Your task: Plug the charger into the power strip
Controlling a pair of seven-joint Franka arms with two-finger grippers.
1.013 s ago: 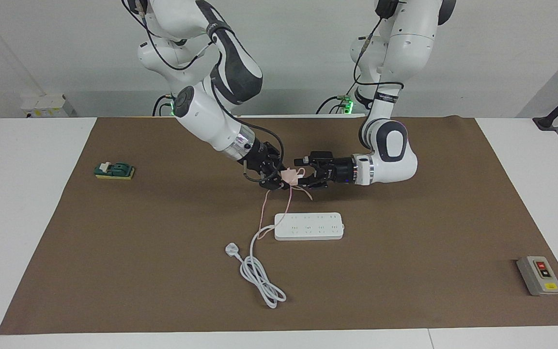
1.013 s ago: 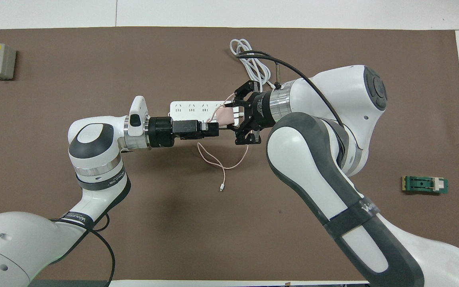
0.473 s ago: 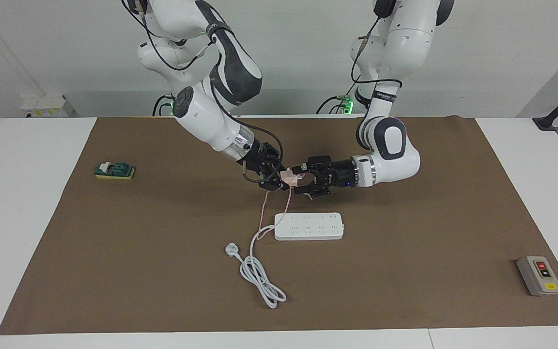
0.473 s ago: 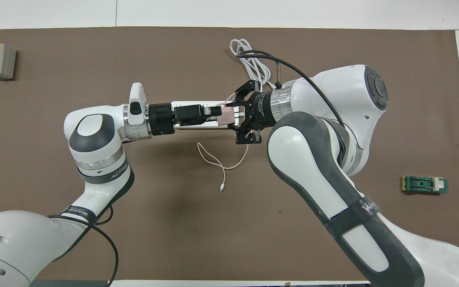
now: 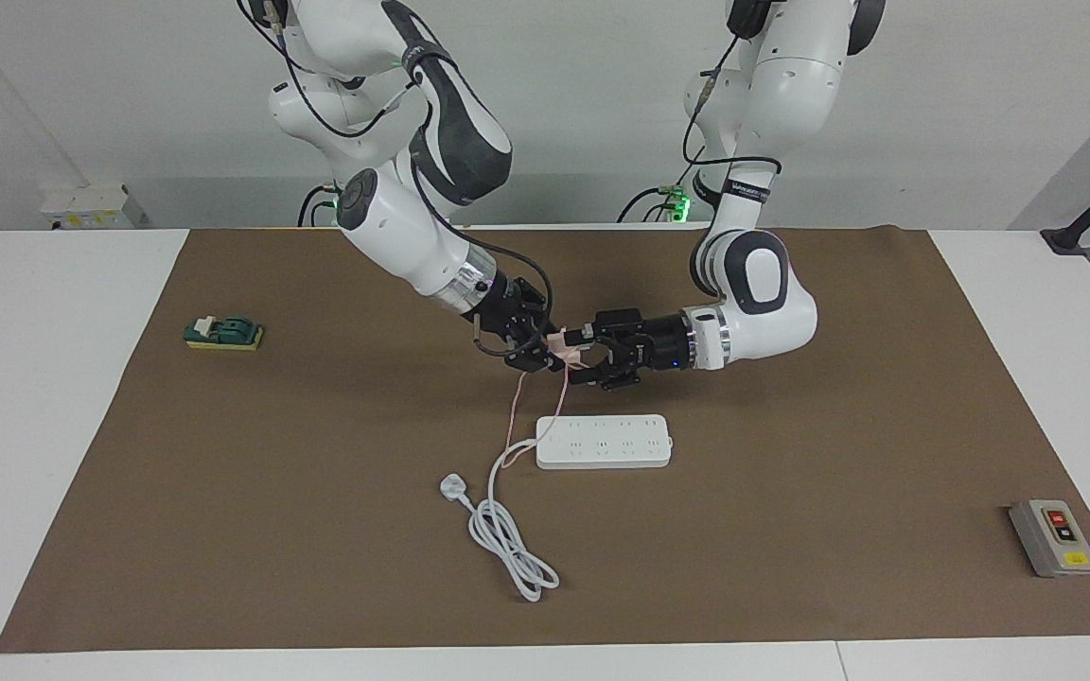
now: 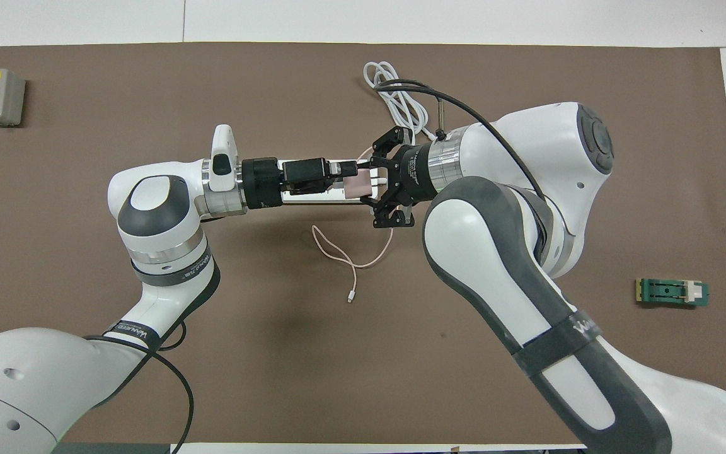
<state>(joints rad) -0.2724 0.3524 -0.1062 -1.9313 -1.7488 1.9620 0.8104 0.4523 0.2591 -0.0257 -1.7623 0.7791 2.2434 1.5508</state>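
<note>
I see the thin pink cable's small connector (image 6: 351,297) lying loose on the mat, so I expect the cable (image 6: 354,277) to drag along when I carry the charger.
The pale pink charger (image 5: 562,346) hangs in the air over the mat, nearer to the robots than the power strip (image 5: 604,442). My right gripper (image 5: 547,351) is shut on the charger (image 6: 357,186). My left gripper (image 5: 582,355) faces it from the other end, open, with a finger on either side of the charger; I cannot tell whether they touch it. The thin pink cable (image 5: 513,416) droops to the mat and ends in a small connector (image 6: 350,297). From overhead, the left gripper (image 6: 346,179) hides most of the power strip (image 6: 312,198), and the right gripper (image 6: 373,186) sits beside it.
The strip's thick white cord (image 5: 507,539) with its white plug (image 5: 451,488) lies coiled farther from the robots. A grey button box (image 5: 1053,537) sits at the left arm's end of the mat. A green block (image 5: 223,333) sits at the right arm's end.
My left gripper has moved toward the right gripper and now brackets the charger, still open. The right gripper and charger have barely moved.
</note>
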